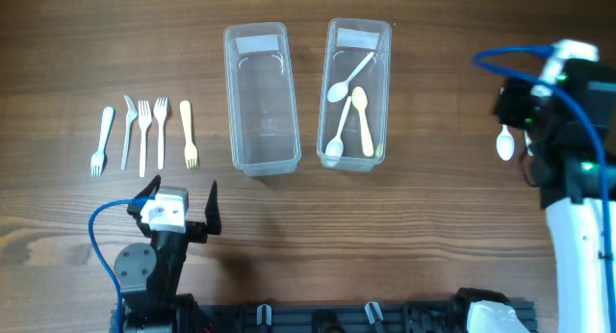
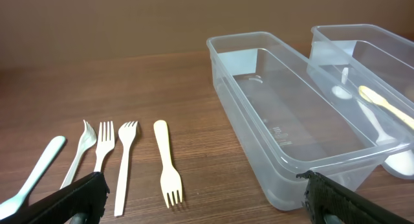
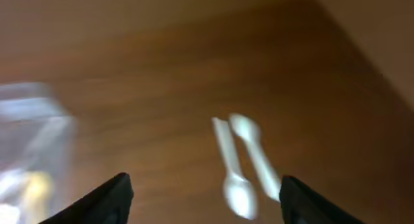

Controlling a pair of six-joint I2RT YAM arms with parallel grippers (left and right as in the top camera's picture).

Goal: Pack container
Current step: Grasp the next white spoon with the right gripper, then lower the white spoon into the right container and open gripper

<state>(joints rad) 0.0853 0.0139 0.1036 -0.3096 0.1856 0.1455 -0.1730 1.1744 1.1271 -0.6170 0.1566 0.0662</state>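
The handle of the white spoon nearer the containers (image 3: 239, 195) is lined up between the robot's open fingers, so the right gripper should keep going down and close across that handle (image 3: 226, 146).
Two clear plastic containers stand at the back middle. The left container (image 1: 258, 97) holds nothing; it also shows in the left wrist view (image 2: 291, 120). The right container (image 1: 356, 90) holds three spoons (image 1: 360, 116). Several forks (image 1: 144, 133) lie in a row at the left, also in the left wrist view (image 2: 167, 162). My left gripper (image 1: 183, 203) is open and empty, in front of the forks (image 2: 200, 201). My right gripper (image 1: 525, 121) is open above two white spoons (image 3: 242, 162) on the table at the right; one spoon (image 1: 504, 142) shows from overhead. The right wrist view is blurred.
The wooden table (image 1: 433, 227) runs under everything. The right arm's white forearm (image 1: 577, 256) and blue cable are at the right edge. The left arm's base (image 1: 144, 275) is at the front left.
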